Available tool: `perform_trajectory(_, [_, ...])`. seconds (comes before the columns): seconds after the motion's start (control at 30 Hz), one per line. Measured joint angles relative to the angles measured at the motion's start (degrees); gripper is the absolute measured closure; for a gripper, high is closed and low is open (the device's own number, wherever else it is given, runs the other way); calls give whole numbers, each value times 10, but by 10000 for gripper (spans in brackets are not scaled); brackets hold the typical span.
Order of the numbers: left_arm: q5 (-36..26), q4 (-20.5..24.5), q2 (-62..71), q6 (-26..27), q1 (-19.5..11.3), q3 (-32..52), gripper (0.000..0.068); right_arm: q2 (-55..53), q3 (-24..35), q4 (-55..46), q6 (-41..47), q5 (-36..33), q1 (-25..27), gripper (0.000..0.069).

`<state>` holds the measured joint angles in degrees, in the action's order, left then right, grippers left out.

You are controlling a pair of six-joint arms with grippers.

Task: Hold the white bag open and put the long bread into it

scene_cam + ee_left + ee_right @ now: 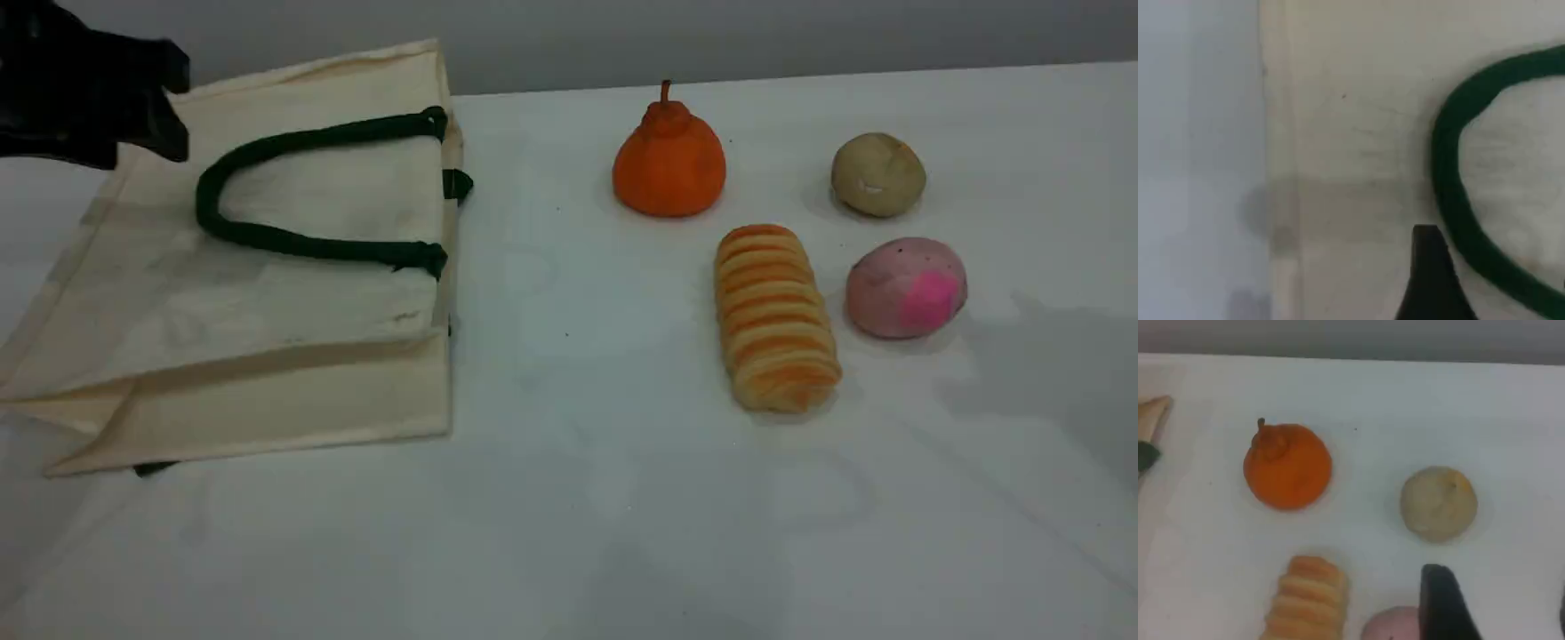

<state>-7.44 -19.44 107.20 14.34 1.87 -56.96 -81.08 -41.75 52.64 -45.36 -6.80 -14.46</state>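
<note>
I expect the white bag's opening (451, 224) to gape open when I lift the handle, because the dark green handle's ends (431, 257) are attached only to the white bag's upper layer.
The white bag (267, 293) lies flat on the left of the table, its mouth facing right, with a dark green rope handle (267, 142) looped on top. My left gripper (178, 105) hovers over the bag's far left corner, open and empty. In the left wrist view its fingertip (1428, 280) sits just left of the handle (1451, 193) on the bag's cloth (1351, 133). The long bread (775, 317), golden-orange with pale ridges, lies right of centre and shows in the right wrist view (1308, 600). My right gripper (1501, 613) hangs open above the food, holding nothing; it is out of the scene view.
An orange pear-shaped fruit (669, 160) stands behind the bread. A round beige bun (878, 174) and a pink-spotted bun (905, 287) lie to the bread's right. The pink bun (1391, 625) sits close beside my right fingertip (1441, 607). Bare white tabletop (578, 498) fills the front.
</note>
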Motion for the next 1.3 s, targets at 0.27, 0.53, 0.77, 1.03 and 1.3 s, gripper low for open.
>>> perform_trajectory(0.27, [4, 8, 62, 0, 0, -33, 265, -13, -6, -1, -3, -9, 0, 356])
perform_trajectory(0.53, [20, 28, 78, -5, -24, -33, 265, -13, -5, -1, -4, -9, 0, 356])
perform_trajectory(0.77, [10, 26, 111, -5, -23, -50, 265, -13, -5, -1, -4, -10, 0, 356])
perform_trajectory(1.03, [-14, 12, 160, -5, -11, -93, 265, -13, -4, 2, -2, -15, 0, 356])
perform_trajectory(1.3, [-20, 12, 166, -1, 3, -125, 265, -13, -4, 15, -2, -15, 0, 356])
